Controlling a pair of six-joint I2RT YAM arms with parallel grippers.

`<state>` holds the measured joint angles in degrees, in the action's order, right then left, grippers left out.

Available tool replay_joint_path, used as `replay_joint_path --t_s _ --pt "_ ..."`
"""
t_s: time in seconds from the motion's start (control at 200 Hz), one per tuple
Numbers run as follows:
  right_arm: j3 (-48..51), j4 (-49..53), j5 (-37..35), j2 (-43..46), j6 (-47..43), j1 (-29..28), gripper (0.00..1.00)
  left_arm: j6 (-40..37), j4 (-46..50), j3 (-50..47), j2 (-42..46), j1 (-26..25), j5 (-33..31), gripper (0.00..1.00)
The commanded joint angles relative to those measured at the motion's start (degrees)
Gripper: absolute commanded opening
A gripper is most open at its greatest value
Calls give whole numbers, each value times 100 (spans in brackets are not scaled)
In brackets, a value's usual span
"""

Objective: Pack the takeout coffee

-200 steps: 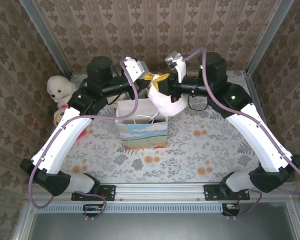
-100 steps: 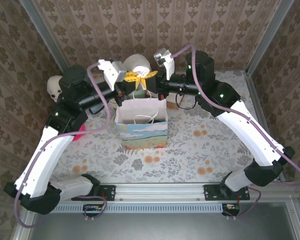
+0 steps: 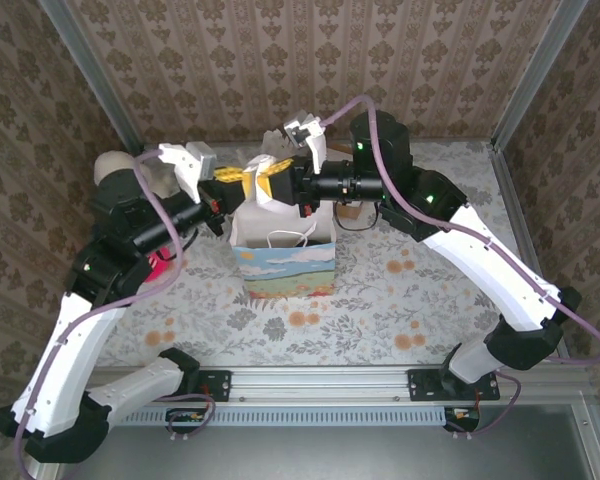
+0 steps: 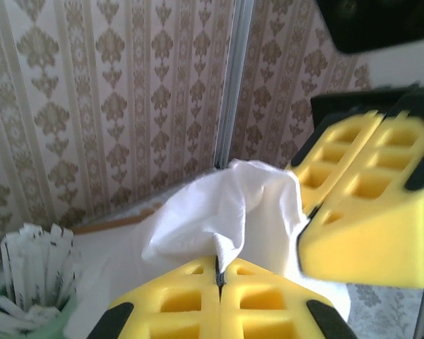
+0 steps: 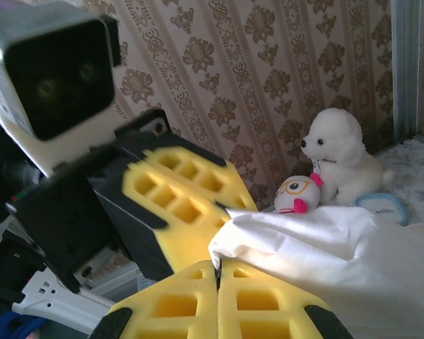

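My left gripper needs to open and move back, as it still pinches the napkin's corner point(image 4: 227, 246), before my right gripper lowers the napkin into the paper gift bag point(image 3: 284, 234).
Above the paper gift bag point(image 3: 283, 262) with a landscape print, both grippers pinch one crumpled white napkin point(image 3: 267, 192). My left gripper point(image 3: 236, 176) is shut on a corner of the napkin point(image 4: 230, 212); its yellow fingertips meet at the fold point(image 4: 219, 274). My right gripper point(image 3: 277, 180) is shut on another edge of the napkin point(image 5: 318, 240), fingertips closed point(image 5: 218, 270). The two grippers stand close, facing each other: the right fingers point(image 4: 367, 191) show in the left wrist view, the left fingers point(image 5: 173, 201) in the right wrist view. The takeout coffee is out of view.
A white plush animal point(image 5: 343, 152), a small round toy point(image 5: 297, 194) and a blue disc point(image 5: 383, 206) lie at the back left. A pale green cup of white sachets point(image 4: 34, 272) stands behind the bag. A pink object point(image 3: 160, 266) lies under the left arm.
Both grippers have shifted left, to over the bag's left part. The napkin, hanging long from the right gripper a second ago, is now bunched between both grippers.
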<state>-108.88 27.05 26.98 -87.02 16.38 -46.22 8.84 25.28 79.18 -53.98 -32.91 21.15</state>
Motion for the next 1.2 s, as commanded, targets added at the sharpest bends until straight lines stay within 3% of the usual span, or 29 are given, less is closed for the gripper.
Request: replay_joint_path --t_s 0.0,0.125,0.285,0.36,0.435,0.54,0.575,0.67,0.865,1.015,1.195 --pt "-12 -98 -9 18 413 44 3 -44 -294 -208 89 51 95 0" --pt "11 -63 -171 -40 759 49 2 -345 -214 -114 10 191 857 0" --pt "419 -250 -277 60 1119 20 2 -261 227 15 59 518 807 1" --pt "421 -236 -193 95 1075 -9 1 -192 397 33 149 639 1110 9" --pt "360 -143 -35 156 769 -19 0 -384 649 -32 298 637 1071 24" --pt "78 325 156 278 31 -7 0 -855 882 -246 642 933 820 72" --pt "-72 618 267 290 -251 -5 0 -1047 935 -275 745 981 913 82" --pt "-307 1176 452 336 -967 -5 0 -1629 1050 -325 964 1028 1165 99" --pt "-749 1507 372 398 -1645 43 0 -1896 727 -468 990 1067 856 100" --pt "-1118 1917 654 265 -2104 59 0 -1668 458 -519 715 1070 94 100" --pt "-1118 1634 855 287 -2147 52 0 -1654 188 -686 652 1076 135 100"
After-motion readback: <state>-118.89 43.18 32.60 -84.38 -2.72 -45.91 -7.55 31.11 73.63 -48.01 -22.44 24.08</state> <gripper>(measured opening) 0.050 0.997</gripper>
